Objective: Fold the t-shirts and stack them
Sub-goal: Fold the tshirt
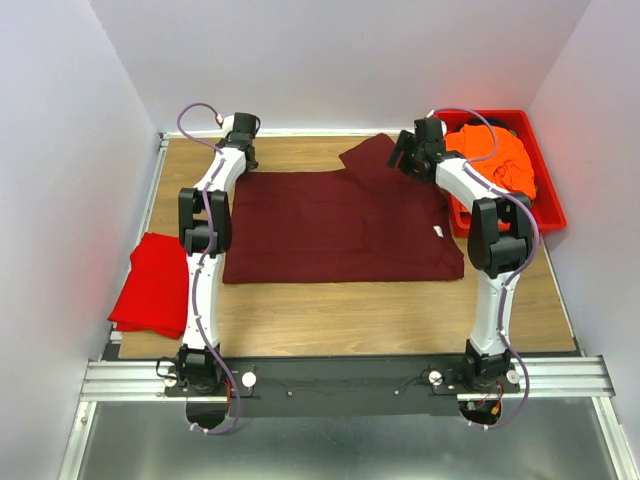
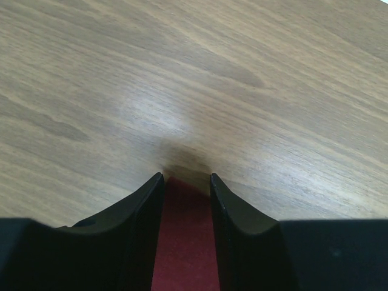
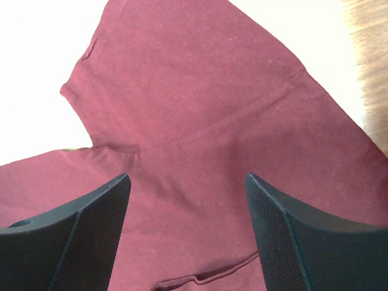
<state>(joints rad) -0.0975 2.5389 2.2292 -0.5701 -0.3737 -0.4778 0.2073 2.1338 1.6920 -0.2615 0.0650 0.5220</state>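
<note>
My left gripper is still open around the t-shirt's hem corner (image 2: pixel 185 194) and the maroon t-shirt's shoulder is lying loose, so my right gripper should pinch the shoulder edge (image 3: pixel 302 71) next to the sleeve before folding.
The dark maroon t-shirt (image 1: pixel 340 225) lies spread flat in the middle of the table, one sleeve (image 1: pixel 368 153) pointing to the far side. My left gripper (image 1: pixel 243 153) is at the shirt's far left corner. In the left wrist view it (image 2: pixel 186 176) is narrowed but still open around maroon cloth (image 2: pixel 185 242) that lies in the gap between the fingers. My right gripper (image 1: pixel 403 155) is open over the far sleeve and shoulder (image 3: pixel 200 121), holding nothing (image 3: pixel 187 175). The bright red t-shirt (image 1: pixel 155 285) lies folded at the table's left edge. The bright orange t-shirt (image 1: pixel 495 160) lies bunched in the bin.
A rigid red plastic bin (image 1: pixel 548 200) stands at the far right of the wooden table (image 1: pixel 350 310). White walls close in the left, far and right sides. A metal rail (image 1: pixel 350 375) carries both arm bases at the near edge.
</note>
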